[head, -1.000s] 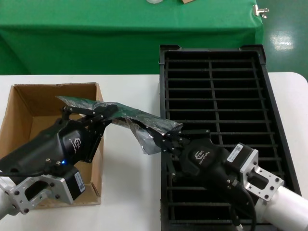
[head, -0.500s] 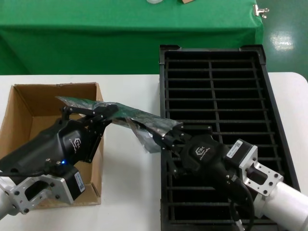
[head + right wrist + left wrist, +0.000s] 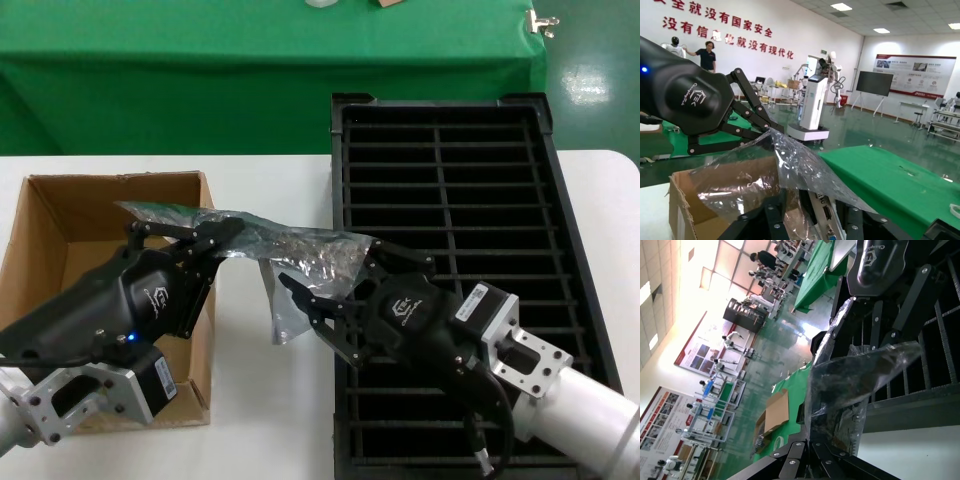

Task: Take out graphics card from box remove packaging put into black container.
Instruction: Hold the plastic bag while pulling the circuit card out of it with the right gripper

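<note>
The graphics card's bracket (image 3: 824,211) sits at a slant between the open fingers of the robot's right gripper, so next the right gripper closes squarely on it (image 3: 830,228) before pulling the card out of the bag.
The packaging (image 3: 300,250), a crinkled grey-silver bag, hangs stretched in the air between the box (image 3: 110,180) and the black container (image 3: 440,102). My left gripper (image 3: 215,240) is shut on the bag's left end over the box's right wall; in the left wrist view (image 3: 810,442) the graphics card (image 3: 845,422) shows inside the bag (image 3: 860,370). My right gripper (image 3: 330,290) is open, its fingers spread on either side of the bag's right end. In the right wrist view (image 3: 815,220) the card's silver bracket (image 3: 827,215) stands between the spread fingers under the bag (image 3: 790,160).
The brown box sits at the left on the white table (image 3: 270,400), the slotted black container at the right, its slots dark. A green-covered table (image 3: 200,70) stands behind. My right arm lies over the container's near left part.
My right gripper has opened its fingers wide and shifted a little left. The bag's right end has spread and sags lower. The left gripper has not moved.
</note>
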Robot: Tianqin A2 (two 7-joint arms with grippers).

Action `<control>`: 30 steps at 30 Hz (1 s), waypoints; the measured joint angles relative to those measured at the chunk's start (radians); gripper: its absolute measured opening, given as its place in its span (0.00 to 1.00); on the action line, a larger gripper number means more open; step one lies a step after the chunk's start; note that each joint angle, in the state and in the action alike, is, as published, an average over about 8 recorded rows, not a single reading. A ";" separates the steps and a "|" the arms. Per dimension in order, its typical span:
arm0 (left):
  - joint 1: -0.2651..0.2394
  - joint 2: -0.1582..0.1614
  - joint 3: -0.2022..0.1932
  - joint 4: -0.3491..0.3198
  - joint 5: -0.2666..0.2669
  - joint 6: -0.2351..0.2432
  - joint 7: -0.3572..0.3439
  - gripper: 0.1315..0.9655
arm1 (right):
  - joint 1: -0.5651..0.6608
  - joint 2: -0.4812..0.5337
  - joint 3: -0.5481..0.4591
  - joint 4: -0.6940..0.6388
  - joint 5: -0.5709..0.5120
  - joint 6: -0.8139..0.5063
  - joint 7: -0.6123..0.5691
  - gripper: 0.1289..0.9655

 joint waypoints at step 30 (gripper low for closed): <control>0.000 0.000 0.000 0.000 0.000 0.000 0.000 0.01 | 0.021 -0.042 0.010 -0.038 0.018 -0.043 -0.038 0.10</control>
